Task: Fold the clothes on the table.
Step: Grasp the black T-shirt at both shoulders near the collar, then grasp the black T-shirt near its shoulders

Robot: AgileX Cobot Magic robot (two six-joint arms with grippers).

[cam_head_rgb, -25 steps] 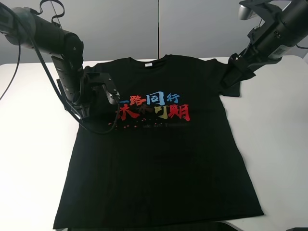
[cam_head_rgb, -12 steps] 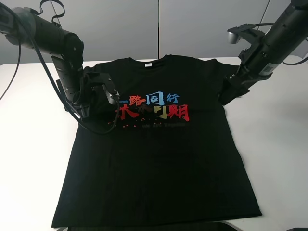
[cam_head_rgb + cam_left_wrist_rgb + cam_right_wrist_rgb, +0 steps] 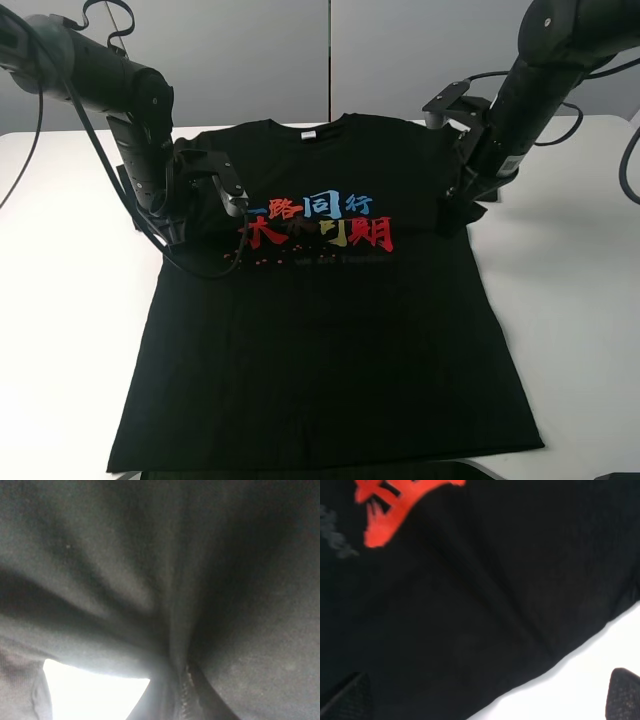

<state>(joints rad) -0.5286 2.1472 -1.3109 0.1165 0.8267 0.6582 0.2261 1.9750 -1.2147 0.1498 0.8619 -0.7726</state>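
Note:
The black T-shirt will fold in two across the red characters when I lift it, because my grippers are at its opposite side edges, on either side of those characters.
The clothes, a black T-shirt with red, blue and yellow characters, lie spread face up on the white table. My left gripper is down on the shirt's left side by the armpit and shut on it. In the left wrist view, bunched black fabric fills nearly everything and the fingers are hidden. My right gripper hangs low over the shirt's right side below the sleeve. It is open, with its two fingertips wide apart over the shirt's edge and nothing between them.
A grey wall panel stands behind the table. White tabletop runs wide on both sides of the shirt. A dark object sits at the near table edge below the hem.
My right arm has swung left and down, from the right sleeve's outer end to the shirt's side by the armpit. The left gripper has stayed put, closing fully on the shirt's left side by the armpit.

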